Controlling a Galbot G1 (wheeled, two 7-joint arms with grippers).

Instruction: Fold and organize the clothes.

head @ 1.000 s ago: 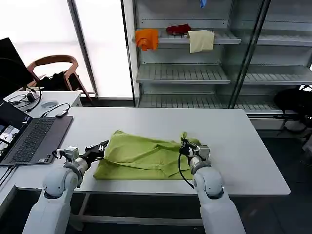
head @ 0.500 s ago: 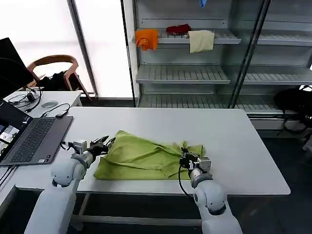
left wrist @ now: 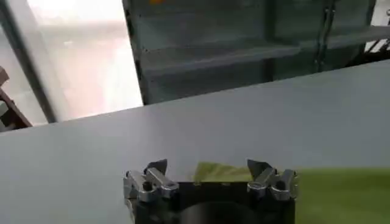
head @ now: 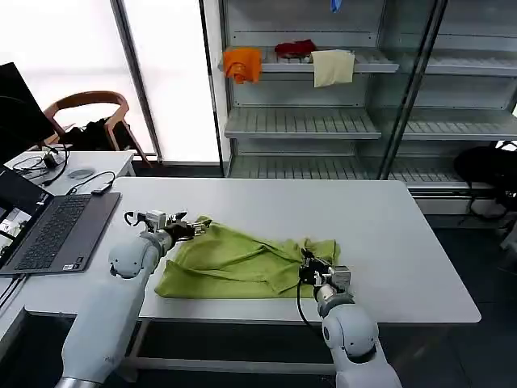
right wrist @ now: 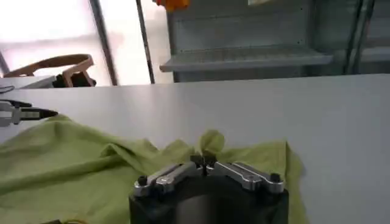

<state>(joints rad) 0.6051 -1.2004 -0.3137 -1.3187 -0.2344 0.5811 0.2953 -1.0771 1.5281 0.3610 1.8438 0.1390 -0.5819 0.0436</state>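
Note:
My gripper will bring up a hidden print on the T-shirt when it folds its far corner [head: 205,225] over, because the T-shirt shows only plain green on top [head: 230,260].
The lime-green T-shirt [head: 234,263] lies crumpled across the near middle of the white table [head: 404,234]. My left gripper [head: 187,229] is at its far left corner, and in the left wrist view it [left wrist: 207,167] is open, with the green fabric [left wrist: 222,172] lying between the spread fingers. My right gripper [head: 309,271] sits at the shirt's far edge, toward the right end. The right wrist view shows it [right wrist: 204,160] shut on a small fold of the shirt [right wrist: 73,164] that pokes up above the fingertips.
An open laptop [head: 56,230] lies at the table's left end, beside a side table with cables [head: 73,166] and a chair [head: 89,109]. Behind the table, metal shelves [head: 303,121] hold an orange cloth [head: 243,63], a red item [head: 296,48] and a cream cloth [head: 333,67].
My left gripper has moved away from me and to the right, up to the shirt's far left corner. My right gripper has drawn back toward me, and the raised fold is still there.

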